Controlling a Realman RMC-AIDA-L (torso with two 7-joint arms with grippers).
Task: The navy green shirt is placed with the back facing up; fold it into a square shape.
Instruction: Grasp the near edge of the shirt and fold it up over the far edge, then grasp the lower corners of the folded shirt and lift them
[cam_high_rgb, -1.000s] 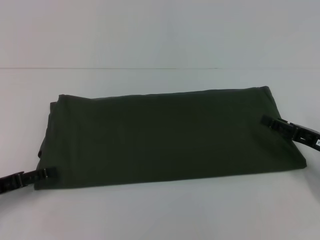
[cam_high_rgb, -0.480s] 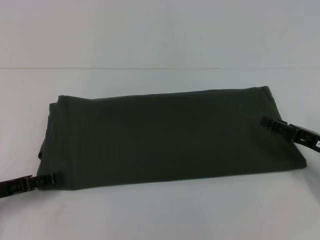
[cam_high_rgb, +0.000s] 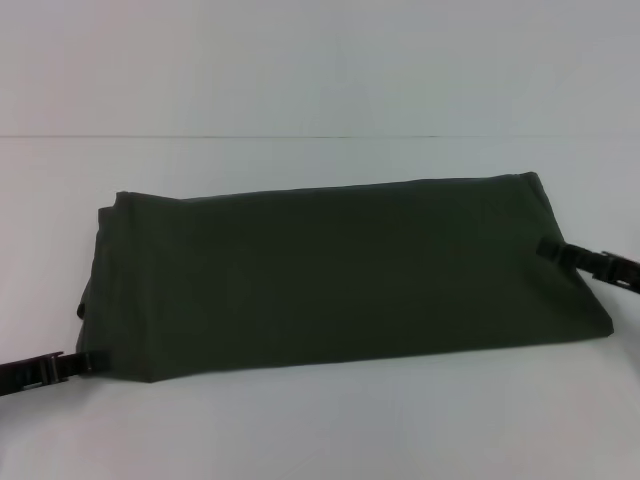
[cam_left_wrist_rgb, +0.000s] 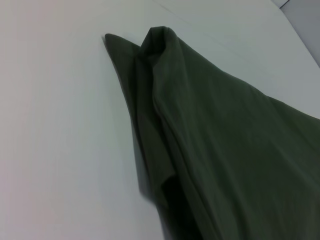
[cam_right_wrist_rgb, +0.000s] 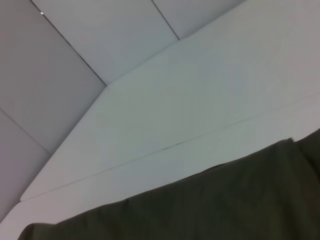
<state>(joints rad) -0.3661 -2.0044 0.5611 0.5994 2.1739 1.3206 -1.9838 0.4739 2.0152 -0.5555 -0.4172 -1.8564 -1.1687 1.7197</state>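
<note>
The shirt's near edge (cam_high_rgb: 350, 361) angles away toward my right gripper, so that gripper should grasp the shirt's near corner there (cam_high_rgb: 602, 329) and straighten the shirt with my left gripper.
The navy green shirt (cam_high_rgb: 330, 275) lies on the white table as a long, flat, folded band, plain side up, running left to right. My left gripper (cam_high_rgb: 82, 363) sits low at the band's near left corner, touching its edge. My right gripper (cam_high_rgb: 548, 249) is at the band's right end, just at the cloth's edge. The left wrist view shows the layered folds of the shirt's end (cam_left_wrist_rgb: 225, 150) up close. The right wrist view shows the shirt's top edge (cam_right_wrist_rgb: 200, 215) against the table. No lettering shows.
The white table (cam_high_rgb: 320, 430) runs all around the shirt. Its far edge meets a pale wall (cam_high_rgb: 320, 60) behind. Nothing else stands on the table.
Both grippers have drawn outward from the shirt's ends, the left one down and left, the right one to the right. The shirt's near left corner has pulled in a little.
</note>
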